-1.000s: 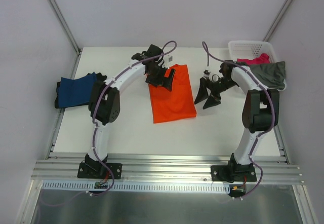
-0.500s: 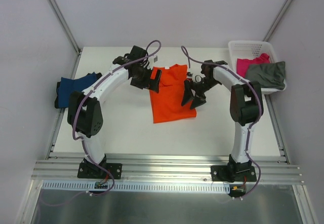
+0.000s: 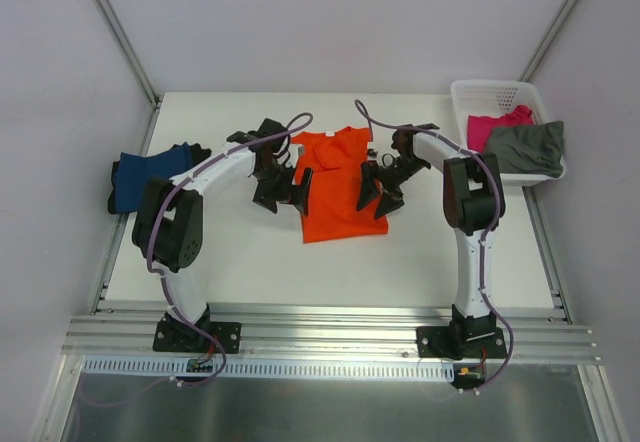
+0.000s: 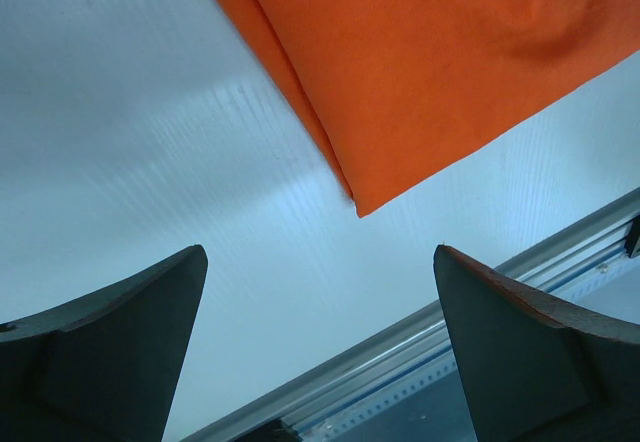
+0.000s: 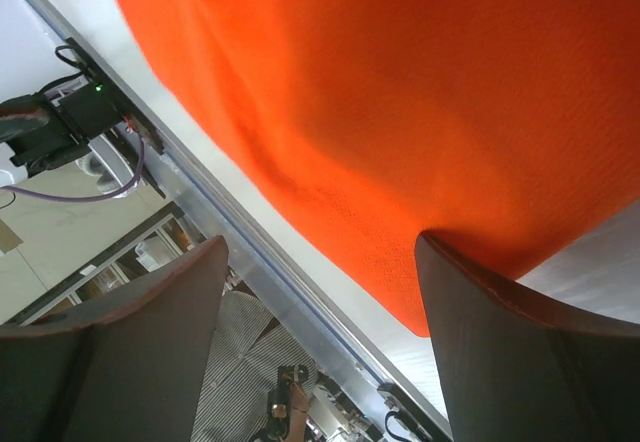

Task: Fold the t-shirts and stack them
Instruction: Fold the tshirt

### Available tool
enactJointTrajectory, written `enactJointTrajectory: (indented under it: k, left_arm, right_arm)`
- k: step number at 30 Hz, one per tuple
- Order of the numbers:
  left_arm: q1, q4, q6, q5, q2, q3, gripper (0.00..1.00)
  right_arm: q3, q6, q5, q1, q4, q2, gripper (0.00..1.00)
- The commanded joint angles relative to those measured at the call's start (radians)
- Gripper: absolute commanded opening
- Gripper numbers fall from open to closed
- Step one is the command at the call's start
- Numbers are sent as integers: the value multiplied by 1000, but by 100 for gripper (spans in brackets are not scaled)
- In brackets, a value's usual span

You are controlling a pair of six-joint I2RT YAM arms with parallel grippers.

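The orange t-shirt's hem [image 5: 412, 272] is under one finger of my right gripper, so my right gripper should move back past the edge of that t-shirt and pinch its near corner [image 3: 386, 231] before folding.
The bright orange t-shirt [image 3: 338, 184] lies flat mid-table, its sleeves tucked in to make a rough rectangle. My left gripper [image 3: 286, 196] is open and empty just off the shirt's left edge; the left wrist view shows the shirt's near left corner [image 4: 440, 82] ahead of the open fingers. My right gripper [image 3: 376, 194] is open over the shirt's right edge; in the right wrist view the orange cloth [image 5: 400, 112] fills the upper right part of the frame and one finger [image 5: 520, 352] rests over its hem. The navy blue t-shirt [image 3: 148, 176] lies folded at the table's left edge. The magenta t-shirt [image 3: 500, 122] and grey-olive t-shirt [image 3: 528, 148] lie in the basket.
The white lattice basket [image 3: 492, 92] stands at the back right corner. An aluminium rail [image 3: 330, 324] runs along the table's near edge, also seen in the left wrist view [image 4: 520, 292]. White walls enclose the table on three sides.
My left gripper has moved toward the near half of the orange shirt, off its left edge, the right one slightly inward from just beside the shirt to over its right edge.
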Motion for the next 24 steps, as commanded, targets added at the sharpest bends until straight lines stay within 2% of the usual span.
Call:
enactJointTrajectory:
  k: [1, 6, 13, 18, 21, 24]
  left_arm:
    - [2, -13, -26, 34, -71, -11, 98]
    - [4, -14, -28, 34, -71, -4, 98]
    - [4, -14, -46, 38, -106, -23, 98]
    - [5, 10, -104, 103, -118, -112, 90]
    - [7, 34, -146, 149, -111, -149, 88]
    - [8, 54, -174, 170, -82, -157, 85]
  right_arm:
    - [34, 3, 42, 1, -9, 17, 80]
    - [3, -8, 42, 10, -13, -7, 80]
    - [-62, -5, 53, -31, 30, -263, 80]
    - [-211, 18, 32, -88, -40, -392, 78]
    - [-338, 31, -11, -99, -33, -420, 75]
    - [-397, 43, -39, -99, -8, -411, 73]
